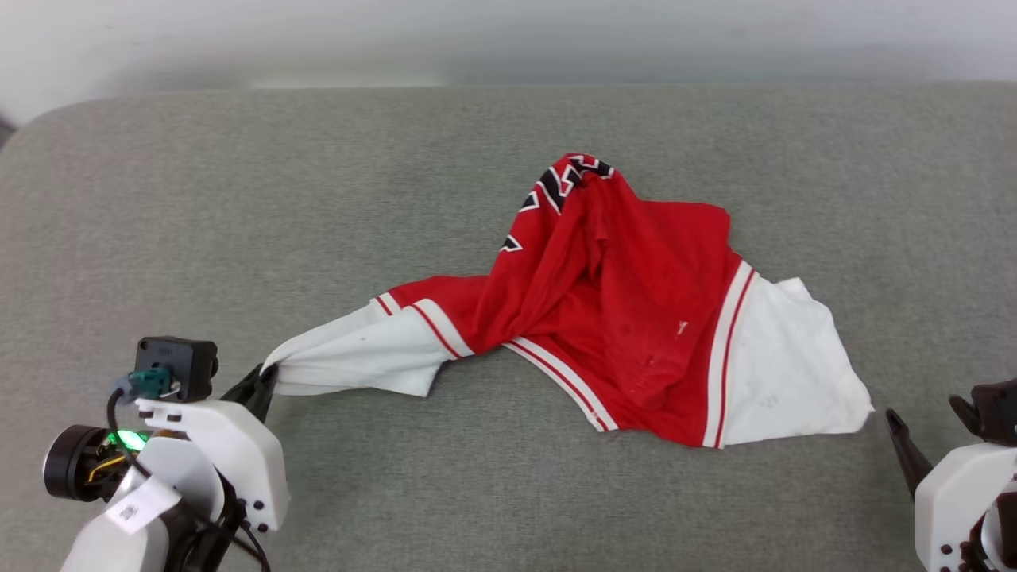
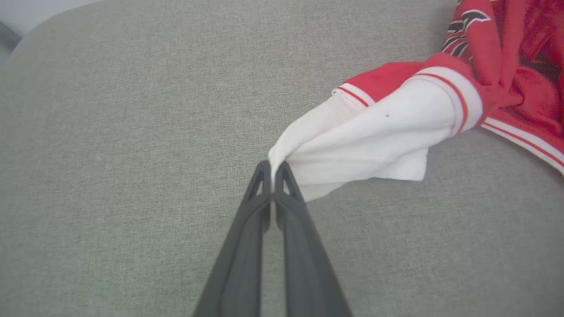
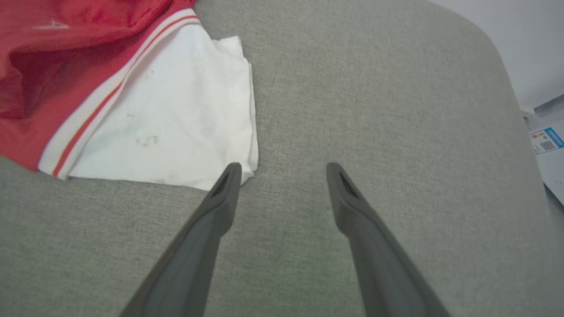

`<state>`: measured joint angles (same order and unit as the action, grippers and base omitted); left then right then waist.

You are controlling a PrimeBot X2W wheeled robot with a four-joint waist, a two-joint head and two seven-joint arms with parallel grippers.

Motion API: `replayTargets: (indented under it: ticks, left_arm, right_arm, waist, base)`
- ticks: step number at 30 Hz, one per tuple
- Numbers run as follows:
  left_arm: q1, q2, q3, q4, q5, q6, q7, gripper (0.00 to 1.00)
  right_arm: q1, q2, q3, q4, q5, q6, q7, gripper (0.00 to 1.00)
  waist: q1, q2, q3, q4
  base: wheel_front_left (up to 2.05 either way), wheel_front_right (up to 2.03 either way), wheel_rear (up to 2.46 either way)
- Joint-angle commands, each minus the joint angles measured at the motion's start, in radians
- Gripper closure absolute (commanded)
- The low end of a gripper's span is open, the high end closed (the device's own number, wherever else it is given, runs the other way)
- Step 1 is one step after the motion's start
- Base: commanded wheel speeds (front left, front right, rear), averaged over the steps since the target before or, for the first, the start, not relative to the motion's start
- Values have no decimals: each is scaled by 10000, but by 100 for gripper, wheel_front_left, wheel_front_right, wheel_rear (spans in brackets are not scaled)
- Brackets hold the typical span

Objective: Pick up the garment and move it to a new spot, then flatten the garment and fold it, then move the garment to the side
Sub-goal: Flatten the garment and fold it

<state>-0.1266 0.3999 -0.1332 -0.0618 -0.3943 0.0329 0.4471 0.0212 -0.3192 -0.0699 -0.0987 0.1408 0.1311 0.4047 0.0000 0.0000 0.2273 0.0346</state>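
The garment's red body (image 1: 658, 305) will hang down and open out when I lift both sleeves, because it lies loosely bunched and folded between them.
The garment (image 1: 620, 318) lies crumpled on the grey cushion, red with white sleeves and black lettering bunched at its top. My left gripper (image 1: 266, 377) is shut on the tip of its left white sleeve (image 2: 365, 141), which is pulled out to a point; the pinch shows plainly at the left gripper (image 2: 274, 169) in the left wrist view. My right gripper (image 3: 284, 169) stands open just right of the other white sleeve (image 3: 167, 127), its left fingertip at the sleeve's corner, nothing between the fingers. In the head view the right gripper (image 1: 926, 429) sits at the lower right.
The grey cushion (image 1: 238, 206) has bare fabric all around the shirt. Its rounded right edge drops off near a white surface with a blue-labelled paper (image 3: 546, 141). A pale wall runs behind the cushion.
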Motion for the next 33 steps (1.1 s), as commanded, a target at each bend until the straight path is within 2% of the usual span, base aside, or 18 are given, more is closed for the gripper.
replayTargets:
  ticks: [1,6,12,15,23,24,25,29,30,33]
  left_arm:
    - [180,82,28,-258,-74,-47,58,100]
    - [696,255,47,-1566,-191,-25,353,100]
    - [1095,312,-34,-2600,-308,21,572,100]
    - [1201,317,-97,-2896,-280,21,584,100]
    - [1218,180,-459,-3008,-327,-140,453,100]
    - [1219,169,-487,-2972,-344,-147,446,100]
    - [1217,170,-510,-2936,-364,-173,433,100]
    - [1210,195,-463,-2764,-388,-183,281,100]
    - [1321,269,-68,-2715,-477,-61,-87,100]
    - [1380,373,218,-2737,-534,32,-245,100]
  right_arm:
    - [45,-92,-37,19,30,-7,370,0]
    - [-337,-113,-165,37,420,-9,2041,0]
    - [-728,-273,-12,551,633,-7,2992,0]
    - [-892,-353,119,865,776,-7,3252,0]
    - [-1012,-629,1043,2163,977,10,2997,0]
    - [-1011,-642,1116,2292,1012,10,2913,62]
    - [-986,-714,1182,2401,983,8,2841,100]
    - [-1028,-907,1127,2606,1118,-7,2388,100]
    - [-1236,-1229,844,2403,979,-13,1833,100]
    - [-1372,-1436,824,2083,1020,-10,1650,100]
  waist:
    - [0,0,-95,173]
    - [0,0,-43,513]
    - [0,0,160,924]
    - [0,0,273,1106]
    - [0,0,495,1535]
    - [0,0,495,1554]
    - [0,0,486,1570]
    - [0,0,282,1546]
    - [0,0,-163,1307]
    - [0,0,-481,1104]
  base:
    - [0,0,0]
    - [0,0,0]
    - [0,0,0]
    - [0,0,0]
    - [0,0,0]
    - [0,0,0]
    - [0,0,0]
    - [0,0,0]
    - [0,0,0]
    - [0,0,0]
